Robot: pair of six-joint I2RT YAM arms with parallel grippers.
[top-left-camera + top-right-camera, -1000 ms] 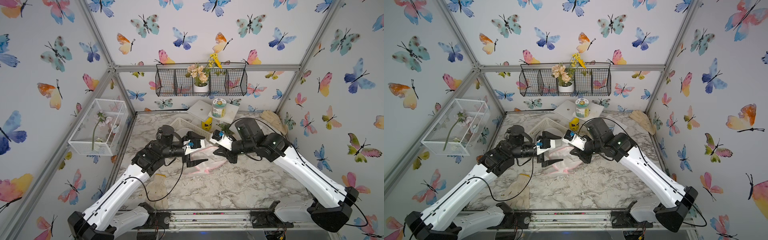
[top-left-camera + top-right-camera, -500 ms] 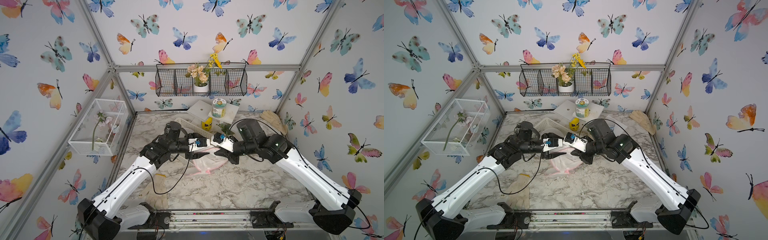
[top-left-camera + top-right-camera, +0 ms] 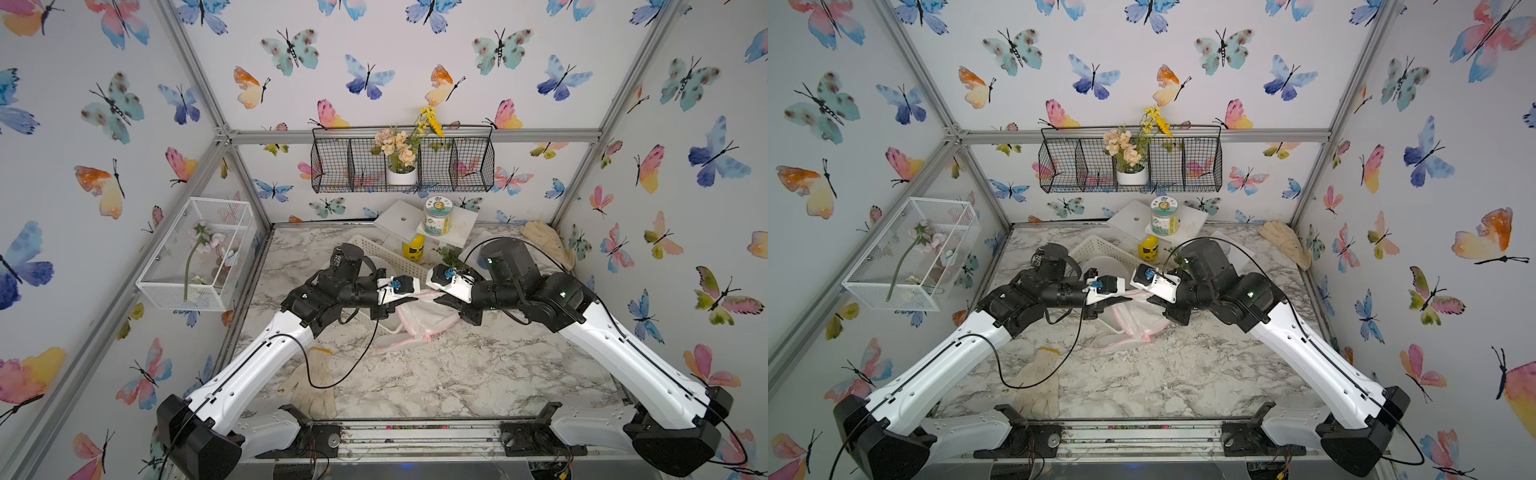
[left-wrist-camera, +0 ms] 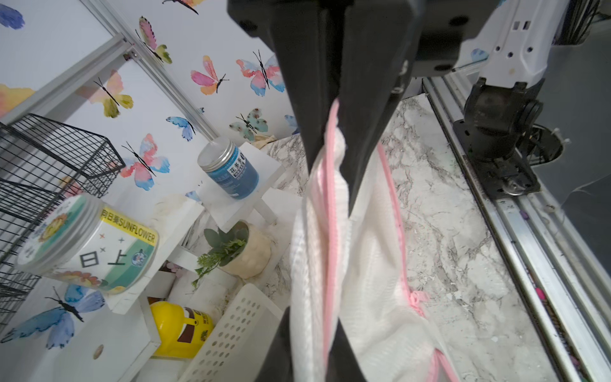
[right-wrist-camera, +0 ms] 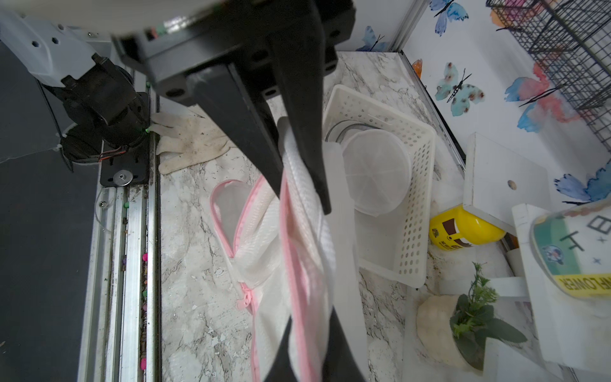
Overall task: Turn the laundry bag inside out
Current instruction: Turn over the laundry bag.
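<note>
The robot's grippers pinch the laundry bag's upper edge (image 3: 424,294) close together and fold its opening shut, so the right gripper should open, move back and grab the laundry bag's edge farther across.
The laundry bag (image 3: 422,322) is white mesh with pink zip trim. It hangs over the marble table between my two grippers, lower end resting on the table, as both top views show (image 3: 1133,322). My left gripper (image 3: 411,297) is shut on the bag's upper edge from the left. My right gripper (image 3: 437,296) is shut on the same edge from the right, fingertips almost meeting the left's. In the left wrist view the bag (image 4: 373,264) drapes from my jaws (image 4: 310,350). The right wrist view shows the mesh (image 5: 264,238) pinched in my jaws (image 5: 310,357).
A white perforated basket (image 3: 376,249) holding a round clear lid sits just behind the bag. A yellow pot (image 3: 413,249), a jar (image 3: 437,216) on white stands and a small plant (image 4: 244,251) crowd the back. Gloves lie front left (image 3: 311,386) and back right (image 3: 548,243).
My left gripper moved right to the bag and went from open to shut on its upper edge. The right arm held nearly still with the bag.
</note>
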